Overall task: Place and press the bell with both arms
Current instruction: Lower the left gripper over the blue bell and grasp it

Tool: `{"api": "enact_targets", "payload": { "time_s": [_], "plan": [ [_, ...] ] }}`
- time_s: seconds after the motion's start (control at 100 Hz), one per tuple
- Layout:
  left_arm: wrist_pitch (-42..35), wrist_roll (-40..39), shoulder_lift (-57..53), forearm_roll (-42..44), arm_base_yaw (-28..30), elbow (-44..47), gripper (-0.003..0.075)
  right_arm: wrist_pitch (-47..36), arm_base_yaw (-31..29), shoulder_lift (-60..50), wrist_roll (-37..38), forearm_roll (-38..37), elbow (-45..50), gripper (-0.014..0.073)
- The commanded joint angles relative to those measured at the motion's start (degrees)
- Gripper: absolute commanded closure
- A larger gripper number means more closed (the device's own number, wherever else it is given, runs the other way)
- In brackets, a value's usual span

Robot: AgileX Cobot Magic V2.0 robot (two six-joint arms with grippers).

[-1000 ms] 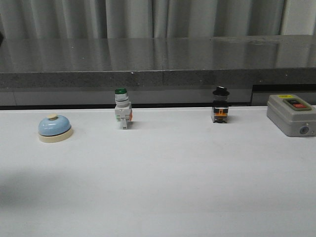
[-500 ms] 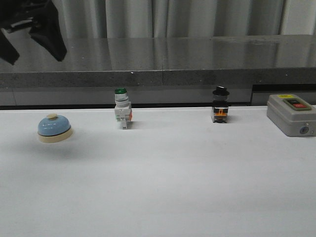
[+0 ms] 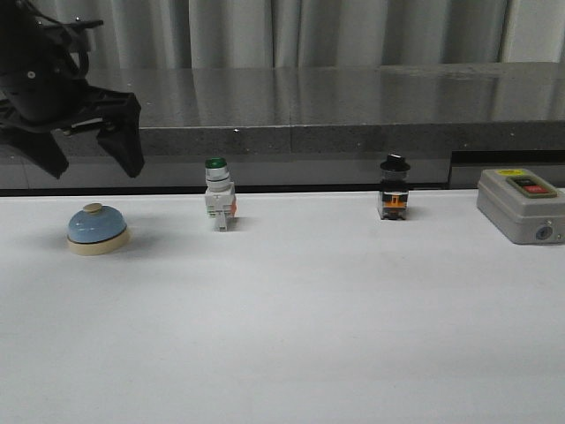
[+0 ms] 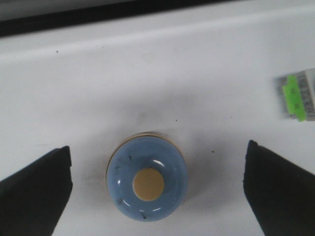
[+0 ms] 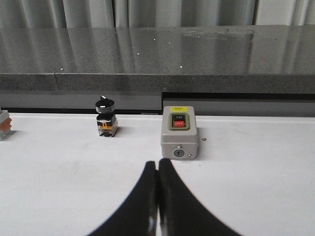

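Observation:
My left gripper should keep moving down, as its open fingers have space on both sides of the light-blue bell (image 3: pixel 97 225), until they are on either side of its blue dome, and then close.
The light-blue bell (image 3: pixel 97 228) with a cream base and button stands on the white table at the far left. My left gripper (image 3: pixel 91 161) hangs open above it, its two black fingers spread wide. In the left wrist view the bell (image 4: pixel 146 179) sits between the fingers (image 4: pixel 37 189), touching neither, and the left gripper (image 4: pixel 157 189) is centred almost over it. My right gripper (image 5: pixel 158 164) is shut with nothing in it, held well back from the grey switch box (image 5: pixel 179 132) and pointing towards it. The right arm is out of the front view.
A green-capped white push-button switch (image 3: pixel 219 194) stands right of the bell. A black-capped switch (image 3: pixel 394 188) is further right. The grey ON/OFF switch box (image 3: pixel 521 205) sits at the right edge. A dark stone ledge (image 3: pixel 291 124) runs along the back.
My left arm has come into the front view from the upper left and moved down, now open right above the bell. The bell and switches have not moved.

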Motion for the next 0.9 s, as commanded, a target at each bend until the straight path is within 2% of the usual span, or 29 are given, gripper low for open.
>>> {"api": "enact_targets", "payload": {
  "time_s": [0.0, 0.43, 0.58, 0.72, 0.89],
  "plan": [
    [-2.5, -0.4, -1.6, -0.4, 0.5, -1.8, 0.0052, -4.9, -0.4, -1.1, -0.5, 0.1, -0.8, 0.0654],
    [-2.3, -0.4, 3.6, -0.4, 0.7, -1.8, 0.0053, -4.9, -0.4, -1.1, -0.5, 0.1, -0.8, 0.0654],
    [-2.2, -0.4, 4.6, -0.4, 0.7, -1.8, 0.0083, -4.9, -0.4, -1.1, -0.5, 0.1, -0.8, 0.0654],
    [-2.1, -0.4, 4.7, -0.4, 0.7, -1.8, 0.0159, -4.9, -0.4, -1.1, -0.5, 0.1, -0.8, 0.0654],
    [-1.1, -0.4, 4.7, -0.4, 0.7, -1.8, 0.0372, -4.9, -0.4, -1.1, -0.5, 0.1, -0.8, 0.0654]
  ]
}}
